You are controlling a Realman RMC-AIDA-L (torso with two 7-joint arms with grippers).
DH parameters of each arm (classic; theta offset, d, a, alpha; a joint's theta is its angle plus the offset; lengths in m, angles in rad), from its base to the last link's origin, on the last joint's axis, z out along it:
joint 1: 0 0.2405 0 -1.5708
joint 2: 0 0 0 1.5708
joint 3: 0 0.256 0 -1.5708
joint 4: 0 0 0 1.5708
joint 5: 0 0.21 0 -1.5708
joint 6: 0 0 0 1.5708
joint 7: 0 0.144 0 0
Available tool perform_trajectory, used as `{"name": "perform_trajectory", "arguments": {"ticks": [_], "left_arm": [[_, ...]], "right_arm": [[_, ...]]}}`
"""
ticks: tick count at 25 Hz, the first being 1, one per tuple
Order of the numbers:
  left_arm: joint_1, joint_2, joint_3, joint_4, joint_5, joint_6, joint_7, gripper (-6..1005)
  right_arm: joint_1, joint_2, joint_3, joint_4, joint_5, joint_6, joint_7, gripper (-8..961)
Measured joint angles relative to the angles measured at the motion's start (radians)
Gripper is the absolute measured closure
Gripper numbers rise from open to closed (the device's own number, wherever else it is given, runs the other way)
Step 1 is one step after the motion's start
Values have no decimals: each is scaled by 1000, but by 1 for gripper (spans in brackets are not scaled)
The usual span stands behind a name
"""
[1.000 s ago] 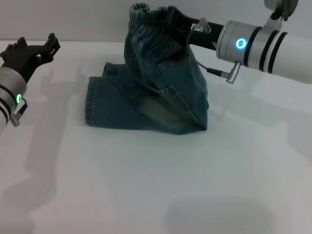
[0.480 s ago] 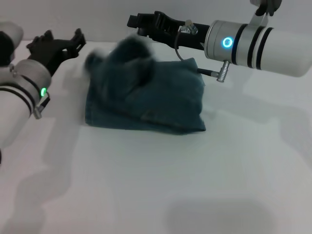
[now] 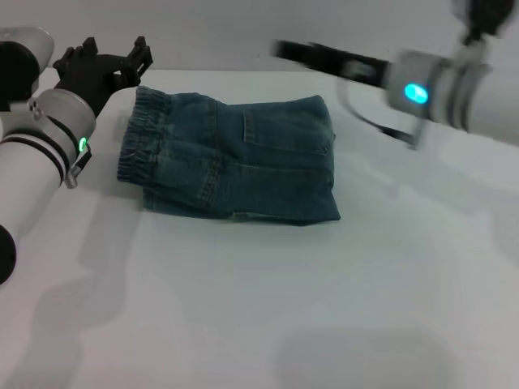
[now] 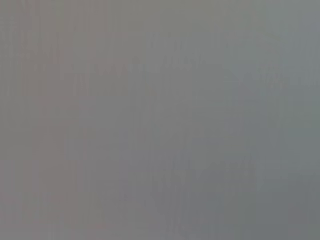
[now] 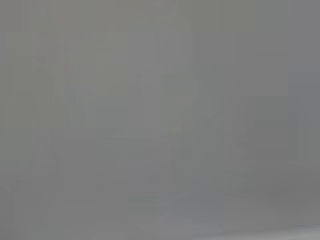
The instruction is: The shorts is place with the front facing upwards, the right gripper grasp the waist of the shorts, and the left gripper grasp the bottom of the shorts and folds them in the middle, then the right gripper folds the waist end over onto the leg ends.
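The waist's far corner [image 3: 147,94] sticks out past the far edge of the folded shorts, so the robot's right gripper should move back out of the way while its left gripper nudges the waist [image 3: 166,130] into line.
The blue denim shorts [image 3: 243,162] lie flat on the white table [image 3: 259,308], folded into a compact rectangle. The waist of the shorts [image 3: 138,138], a ruffled elastic band, rests at the left end on top of the lower layers. The leg ends are mostly hidden under it. My left gripper [image 3: 115,55] hovers open just beyond the waist's far left corner, holding nothing. My right gripper [image 3: 284,50] is blurred above the far edge of the shorts, clear of the cloth. Both wrist views show only plain grey.
The right arm [image 3: 454,93] reaches in from the right above the table. The left arm [image 3: 40,146] slants along the table's left side. Bare white table surface lies in front of and to the right of the shorts.
The waist end has dropped from the right gripper and settled flat over the left end. The right gripper has pulled back to the right. The left gripper has moved slightly closer.
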Motion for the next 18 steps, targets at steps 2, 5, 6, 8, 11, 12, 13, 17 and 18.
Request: {"name": "perform_trajectory", "arguments": {"ticks": [2, 5, 6, 8, 11, 12, 13, 17, 18], "left_arm": [[-2, -2, 4, 7, 0, 12, 1, 237], [-10, -4, 36, 28, 0, 67, -8, 237], [-10, -4, 37, 29, 0, 71, -10, 237], [-13, -4, 41, 34, 0, 77, -25, 237], [-29, -4, 44, 59, 0, 78, -57, 237], [-36, -4, 49, 71, 0, 81, -71, 237], [-41, -4, 53, 79, 0, 84, -82, 237], [-58, -2, 83, 114, 0, 122, -113, 237], [-62, -3, 94, 122, 0, 139, -120, 237]], "right_arm": [[-101, 10, 9, 87, 3, -161, -108, 423], [-237, 19, -32, 262, 13, -509, -261, 423], [-266, 17, -67, 311, 5, -646, -285, 423], [-293, 12, -127, 376, -49, -881, -291, 424], [-306, 11, -243, 428, -219, -1232, -254, 424], [-300, 11, -306, 416, -286, -1352, -222, 424], [-290, 10, -364, 394, -339, -1436, -190, 424], [-239, 11, -668, 173, -625, -1699, 91, 427], [-229, 11, -742, 113, -699, -1731, 199, 427]]}}
